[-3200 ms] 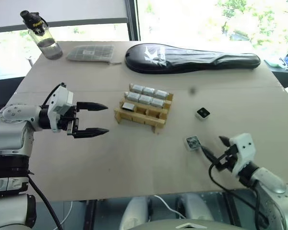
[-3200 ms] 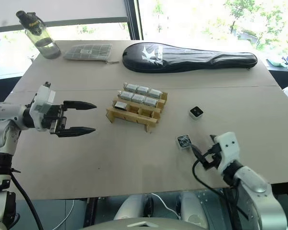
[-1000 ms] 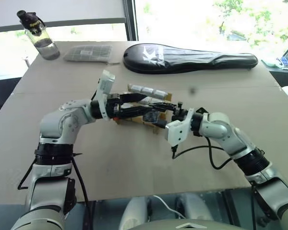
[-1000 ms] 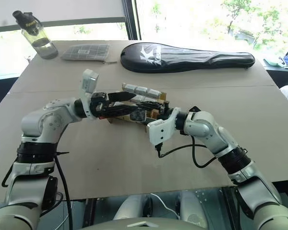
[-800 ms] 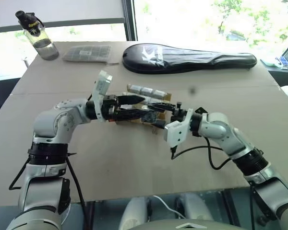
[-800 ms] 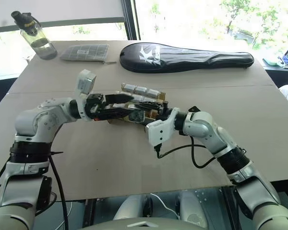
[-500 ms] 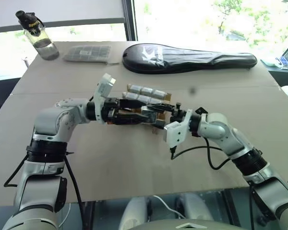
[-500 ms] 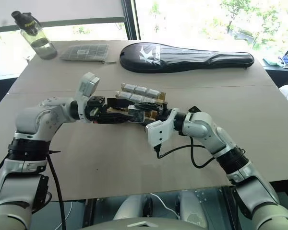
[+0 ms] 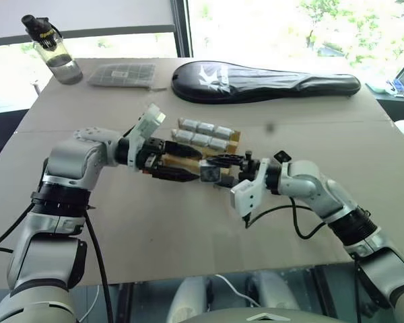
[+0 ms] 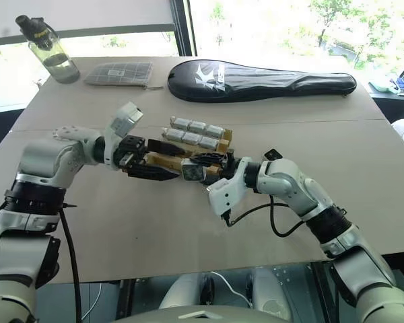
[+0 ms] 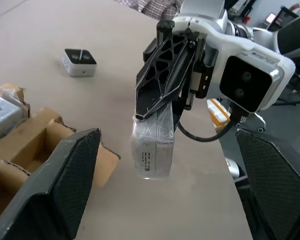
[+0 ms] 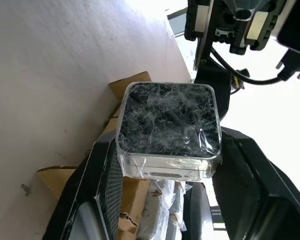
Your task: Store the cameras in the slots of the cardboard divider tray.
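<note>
The robot's right gripper is holding the camera across its sides (image 12: 121,157), so the left gripper should grip it by its black side and back (image 12: 167,120) before lowering it into the slot.
The cardboard divider tray (image 9: 223,145) sits mid-table with several silver-grey cameras (image 9: 203,127) in its back rows. My right gripper (image 9: 213,167) is shut on a plastic-wrapped camera (image 12: 167,127), holding it just above the table at the tray's front edge. In the left wrist view that camera (image 11: 152,147) hangs between my own left fingers (image 11: 65,185) without touching them. My left gripper (image 9: 192,167) is open, pointing right along the tray's front. Another camera (image 11: 79,61) lies loose on the table beyond the right arm.
At the table's far side lie a long black racket case (image 9: 262,79), a flat grey mesh pouch (image 9: 121,73) and a water bottle (image 9: 54,50). Bare tabletop stretches in front of the tray.
The right gripper took a camera off the table's right side and carried it to the tray's front. The left gripper came in from the left, then turned and sank slightly around the camera.
</note>
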`<state>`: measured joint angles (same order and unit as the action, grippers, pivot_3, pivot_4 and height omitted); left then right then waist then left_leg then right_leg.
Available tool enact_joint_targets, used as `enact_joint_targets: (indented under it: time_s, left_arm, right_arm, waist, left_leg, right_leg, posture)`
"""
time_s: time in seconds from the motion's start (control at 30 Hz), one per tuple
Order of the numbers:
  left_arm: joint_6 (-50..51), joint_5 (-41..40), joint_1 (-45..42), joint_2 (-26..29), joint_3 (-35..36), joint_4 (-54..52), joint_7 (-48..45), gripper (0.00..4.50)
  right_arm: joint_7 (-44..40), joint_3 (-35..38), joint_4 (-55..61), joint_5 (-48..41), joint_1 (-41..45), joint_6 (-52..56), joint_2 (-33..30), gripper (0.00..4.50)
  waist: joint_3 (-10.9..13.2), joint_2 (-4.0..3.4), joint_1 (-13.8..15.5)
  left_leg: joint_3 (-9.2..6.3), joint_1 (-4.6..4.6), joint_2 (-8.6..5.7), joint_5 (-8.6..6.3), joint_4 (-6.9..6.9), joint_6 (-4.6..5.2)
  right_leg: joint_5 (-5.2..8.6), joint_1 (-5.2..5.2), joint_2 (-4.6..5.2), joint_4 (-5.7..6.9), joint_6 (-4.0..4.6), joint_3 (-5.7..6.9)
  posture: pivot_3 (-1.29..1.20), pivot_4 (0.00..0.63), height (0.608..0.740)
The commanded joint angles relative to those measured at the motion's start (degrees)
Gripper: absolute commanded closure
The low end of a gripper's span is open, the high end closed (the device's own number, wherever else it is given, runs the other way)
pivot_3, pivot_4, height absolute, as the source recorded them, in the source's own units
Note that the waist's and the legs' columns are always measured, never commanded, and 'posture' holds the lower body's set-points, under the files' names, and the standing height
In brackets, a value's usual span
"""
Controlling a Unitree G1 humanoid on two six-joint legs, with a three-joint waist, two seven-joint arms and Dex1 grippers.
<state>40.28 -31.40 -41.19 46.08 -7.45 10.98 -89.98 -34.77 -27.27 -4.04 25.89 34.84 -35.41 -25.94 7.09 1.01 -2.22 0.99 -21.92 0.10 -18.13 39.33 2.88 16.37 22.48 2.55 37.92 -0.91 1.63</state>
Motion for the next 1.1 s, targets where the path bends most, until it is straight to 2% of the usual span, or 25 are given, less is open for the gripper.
enact_joint_targets:
  time_s: [0.03,0.33,0.47,0.53,1.0,1.1]
  left_arm:
    - [-0.3,-0.1,-1.6,0.7,0.3,-0.6,-1.9,0.00]
    - [1.3,-0.4,-1.8,1.2,-0.9,-1.4,-2.5,0.00]
    - [0.8,-0.2,-1.9,2.1,-2.1,-1.3,-2.5,1.21]
    - [0.5,0.0,-1.9,2.2,-2.2,-1.3,-2.5,1.36]
    - [0.0,-0.1,-2.1,1.7,-2.4,-1.3,-2.5,1.36]
    - [0.1,-0.1,-2.5,1.5,-2.4,-0.9,-2.5,2.11]
  right_arm:
    - [0.2,0.0,0.3,0.5,1.7,-2.0,-0.1,2.56]
    - [0.4,-0.6,-0.5,1.5,2.8,-3.8,0.4,2.56]
    - [0.4,-0.6,-0.3,1.3,2.8,-3.7,0.9,2.56]
    - [0.4,-0.6,-0.4,1.3,3.0,-3.7,1.0,2.56]
    - [0.2,-0.5,0.2,0.9,2.8,-3.8,1.7,2.56]
    - [0.2,-0.7,0.1,0.9,2.5,-3.8,1.8,2.56]
  waist:
    - [0.0,0.00,0.0]
    - [0.0,0.00,0.0]
    - [0.0,0.00,0.0]
    - [0.0,0.00,0.0]
    - [0.0,0.00,0.0]
    - [0.0,0.00,0.0]
  left_leg:
    - [0.00,0.00,0.00,0.00,0.00,0.00]
    - [-0.01,0.00,0.00,0.00,0.00,0.00]
    - [-0.01,0.00,0.00,0.00,-0.01,0.00]
    - [-0.01,0.00,0.00,0.00,-0.01,0.00]
    - [-0.02,0.00,0.00,0.00,-0.01,0.00]
    - [-0.02,0.00,0.00,0.00,0.00,0.00]
  right_leg:
    - [0.00,0.00,0.01,0.00,0.00,0.00]
    - [0.00,0.00,0.01,0.01,0.00,-0.01]
    - [0.00,0.00,0.01,0.02,0.00,-0.02]
    - [0.00,0.00,0.02,0.02,0.00,-0.02]
    - [0.00,0.00,0.01,0.02,0.00,-0.01]
    - [0.00,0.00,0.02,0.02,0.00,-0.01]
  posture:
    - [0.00,0.150,0.740]
    - [0.00,0.150,0.740]
    - [0.00,0.150,0.740]
    - [0.00,0.150,0.740]
    - [0.00,0.150,0.740]
    - [0.00,0.150,0.740]
